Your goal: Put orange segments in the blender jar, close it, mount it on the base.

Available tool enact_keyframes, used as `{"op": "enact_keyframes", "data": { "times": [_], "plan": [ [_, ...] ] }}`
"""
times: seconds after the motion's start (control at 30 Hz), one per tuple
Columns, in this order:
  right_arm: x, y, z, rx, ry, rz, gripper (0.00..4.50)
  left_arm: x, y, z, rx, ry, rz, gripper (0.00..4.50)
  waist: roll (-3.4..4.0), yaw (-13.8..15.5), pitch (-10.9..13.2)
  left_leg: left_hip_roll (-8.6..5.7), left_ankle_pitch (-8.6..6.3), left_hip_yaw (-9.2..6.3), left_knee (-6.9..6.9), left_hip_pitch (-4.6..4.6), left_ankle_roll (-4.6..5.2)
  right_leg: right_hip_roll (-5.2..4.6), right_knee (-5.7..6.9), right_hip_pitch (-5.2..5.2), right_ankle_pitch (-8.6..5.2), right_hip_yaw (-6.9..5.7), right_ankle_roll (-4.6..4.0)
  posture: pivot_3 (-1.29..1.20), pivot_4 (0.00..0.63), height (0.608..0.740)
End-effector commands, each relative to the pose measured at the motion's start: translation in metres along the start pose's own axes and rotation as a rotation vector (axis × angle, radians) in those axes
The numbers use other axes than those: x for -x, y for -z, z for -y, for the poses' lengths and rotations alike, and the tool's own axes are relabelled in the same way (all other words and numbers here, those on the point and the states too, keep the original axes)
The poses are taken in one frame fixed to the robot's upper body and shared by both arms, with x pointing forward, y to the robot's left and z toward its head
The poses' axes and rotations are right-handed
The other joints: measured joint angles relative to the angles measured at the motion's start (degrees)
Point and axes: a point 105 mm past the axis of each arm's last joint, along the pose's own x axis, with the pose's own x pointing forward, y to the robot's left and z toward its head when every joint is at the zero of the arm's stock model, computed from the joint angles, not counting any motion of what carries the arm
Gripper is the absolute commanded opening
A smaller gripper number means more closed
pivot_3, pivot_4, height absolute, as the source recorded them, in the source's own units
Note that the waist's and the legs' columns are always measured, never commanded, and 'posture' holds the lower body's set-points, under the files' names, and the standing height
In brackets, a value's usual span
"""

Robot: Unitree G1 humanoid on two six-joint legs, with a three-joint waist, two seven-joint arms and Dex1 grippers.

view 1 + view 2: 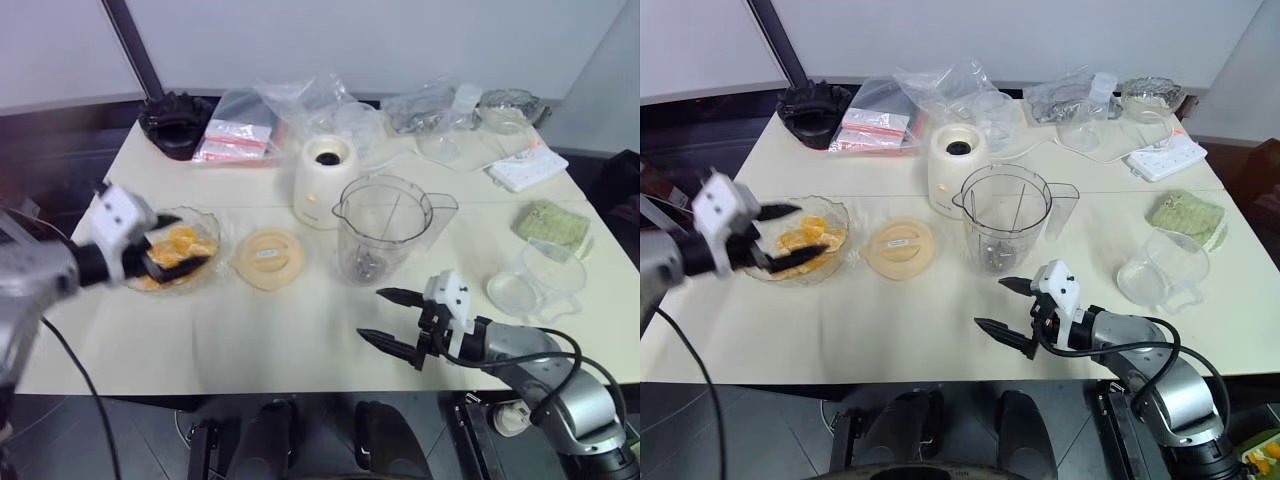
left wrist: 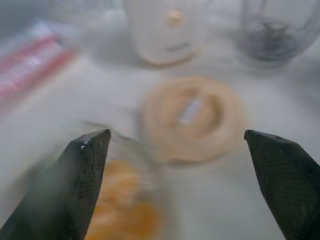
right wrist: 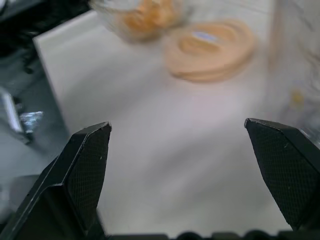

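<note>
I expect the orange segment (image 1: 183,239) to come up by itself and leave the others behind when I lift it, because separate rounded pieces (image 1: 200,247) show in the glass bowl.
The orange segments (image 1: 185,240) lie in a glass bowl (image 1: 203,214) at the table's left. My left gripper (image 1: 172,247) hovers open well above the bowl, holding nothing. The blender jar (image 1: 383,225) stands upright and uncovered at mid-table, blades at its bottom. Its round peach-coloured lid (image 1: 268,258) lies flat between bowl and jar. The cream base (image 1: 322,180) stands just behind the jar. My right gripper (image 1: 372,314) is open and empty above the table's front edge, in front of the jar, pointing left.
A black ridged round part (image 1: 178,123) sits at the back left beside plastic bags (image 1: 240,130). A clear measuring cup (image 1: 545,275) and a green cloth (image 1: 552,225) are at the right. A white power strip (image 1: 527,168) lies behind them.
</note>
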Motion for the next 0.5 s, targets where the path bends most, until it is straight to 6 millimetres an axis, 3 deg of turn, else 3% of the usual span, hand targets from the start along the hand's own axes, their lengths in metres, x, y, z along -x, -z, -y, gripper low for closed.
{"op": "enact_keyframes", "data": {
  "times": [0.03, 0.2, 0.37, 0.5],
  "plan": [
    [-0.006, -0.011, -0.018, 0.001, -0.067, 0.015, 4.50, 0.000, 0.026, -0.023, -0.260, 0.050, -0.168, 4.47, 0.01, 0.0, 0.0, -0.02, 0.00, 0.06, -0.03, 0.00, 0.00, -0.03, -0.01, -0.01, -0.02, 0.03, 0.03, 0.00, 0.150, 0.740],
    [-0.011, -0.018, -0.019, -0.008, -0.021, 0.039, 4.50, -0.017, 0.058, -0.044, -0.375, 0.122, -0.287, 4.47, -0.19, 0.2, 0.1, -0.02, 0.01, 0.23, -0.01, -0.17, 0.02, -0.03, -0.02, -0.13, -0.01, 0.05, 0.08, 0.00, 0.150, 0.740],
    [-0.014, -0.025, -0.012, -0.002, 0.048, 0.085, 4.50, -0.027, 0.082, -0.043, -0.473, 0.220, -0.409, 4.47, -0.89, 0.0, 0.1, -0.02, 0.01, 0.44, 0.15, -0.26, 0.03, -0.03, 0.05, -0.15, 0.11, 0.02, 0.29, 0.00, 0.150, 0.740],
    [-0.015, -0.022, -0.009, -0.004, 0.080, 0.079, 4.50, -0.048, 0.090, -0.035, -0.414, 0.269, -0.438, 4.47, -0.97, 0.1, 0.1, -0.02, 0.01, 0.46, 0.19, -0.27, 0.03, -0.03, 0.11, -0.16, 0.15, 0.02, 0.36, 0.00, 0.150, 0.740]
  ]
}}
